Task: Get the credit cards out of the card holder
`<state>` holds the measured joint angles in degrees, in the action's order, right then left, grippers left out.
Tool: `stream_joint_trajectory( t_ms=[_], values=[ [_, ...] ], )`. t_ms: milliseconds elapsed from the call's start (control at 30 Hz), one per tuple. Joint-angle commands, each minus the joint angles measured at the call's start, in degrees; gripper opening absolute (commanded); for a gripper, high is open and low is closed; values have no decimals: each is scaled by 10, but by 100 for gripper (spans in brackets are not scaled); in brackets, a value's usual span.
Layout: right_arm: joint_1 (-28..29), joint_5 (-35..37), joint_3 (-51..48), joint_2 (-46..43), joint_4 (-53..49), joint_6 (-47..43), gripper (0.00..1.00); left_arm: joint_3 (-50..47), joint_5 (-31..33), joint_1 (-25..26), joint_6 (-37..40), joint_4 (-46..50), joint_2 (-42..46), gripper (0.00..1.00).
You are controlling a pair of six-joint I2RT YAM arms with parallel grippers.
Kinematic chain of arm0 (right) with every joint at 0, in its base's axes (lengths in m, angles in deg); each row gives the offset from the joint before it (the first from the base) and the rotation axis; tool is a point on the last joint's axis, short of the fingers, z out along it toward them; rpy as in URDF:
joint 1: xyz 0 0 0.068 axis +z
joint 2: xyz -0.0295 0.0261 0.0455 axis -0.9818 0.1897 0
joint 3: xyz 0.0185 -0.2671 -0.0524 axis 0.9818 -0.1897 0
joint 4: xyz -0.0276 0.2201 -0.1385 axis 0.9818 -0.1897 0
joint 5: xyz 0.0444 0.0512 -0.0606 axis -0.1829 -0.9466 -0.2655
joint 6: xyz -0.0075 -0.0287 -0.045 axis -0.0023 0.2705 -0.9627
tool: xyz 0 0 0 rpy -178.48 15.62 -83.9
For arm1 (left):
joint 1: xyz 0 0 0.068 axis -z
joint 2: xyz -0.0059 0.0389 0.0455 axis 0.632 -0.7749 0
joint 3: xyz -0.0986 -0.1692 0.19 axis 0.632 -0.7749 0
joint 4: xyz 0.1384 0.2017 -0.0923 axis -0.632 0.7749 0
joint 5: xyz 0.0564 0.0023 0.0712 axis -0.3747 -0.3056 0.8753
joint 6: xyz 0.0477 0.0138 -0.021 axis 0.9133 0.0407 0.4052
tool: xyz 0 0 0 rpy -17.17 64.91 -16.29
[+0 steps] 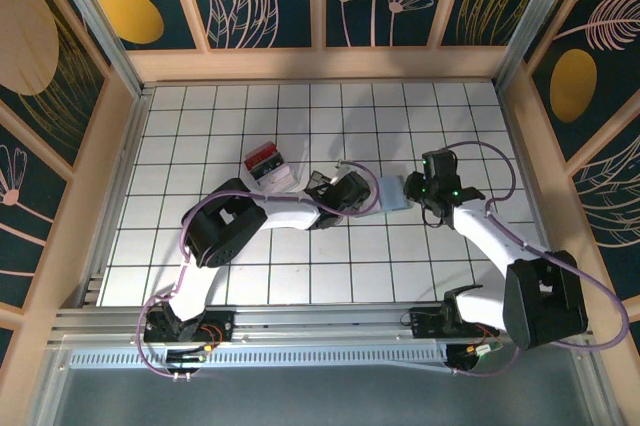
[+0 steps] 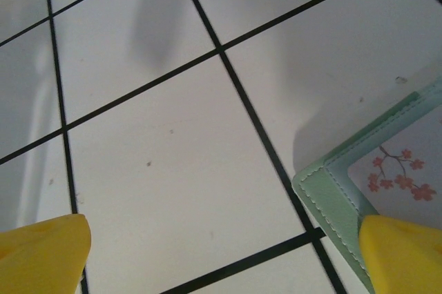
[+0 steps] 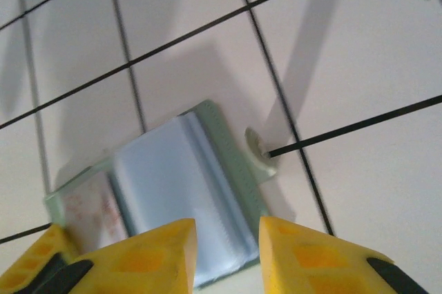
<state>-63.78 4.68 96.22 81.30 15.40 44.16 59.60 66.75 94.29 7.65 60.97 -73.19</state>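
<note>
The stitched edge (image 2: pixel 330 212) closes the pocket beside my left gripper, so that gripper should steady the holder while my right gripper draws the blossom-printed card (image 2: pixel 406 173) out.
The card holder (image 1: pixel 392 193) lies open on the gridded table, between my two grippers. In the right wrist view it is a pale green holder (image 3: pixel 221 142) with bluish clear sleeves and a snap tab (image 3: pixel 259 149). A whitish credit card (image 3: pixel 90 208) with pink print sits in its left pocket. My right gripper (image 3: pixel 228 228) hovers over the holder's near edge, jaws a narrow gap apart, gripping nothing. My left gripper (image 2: pixel 224 239) is wide open over bare tile. The holder's stitched green corner (image 2: pixel 331 194) and a blossom-printed card (image 2: pixel 400 173) lie by its right finger (image 2: pixel 404 252).
A clear box (image 1: pixel 268 166) with red-and-white contents stands left of the left arm's wrist. The white gridded table (image 1: pixel 300 256) is walled by wooden panels on three sides. Both arms reach in toward the middle from the near edge.
</note>
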Motion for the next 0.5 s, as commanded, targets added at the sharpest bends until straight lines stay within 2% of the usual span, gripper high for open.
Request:
stream_joint_trajectory(
  t_ms=[0, 100, 233, 467],
  values=[
    [-2, -81, 11, -14, -3, 4, 28, -32, 28, -1, 8, 59, 10, 99],
    [10, -115, 6, -11, 7, 13, 27, -48, 38, -1, 7, 60, 21, 99],
    [40, -125, 11, 6, 9, 17, 26, -60, 56, -2, 6, 62, 33, 99],
    [75, -163, 33, 65, 29, 9, 23, -48, 44, -2, -9, 59, 70, 99]
  ],
)
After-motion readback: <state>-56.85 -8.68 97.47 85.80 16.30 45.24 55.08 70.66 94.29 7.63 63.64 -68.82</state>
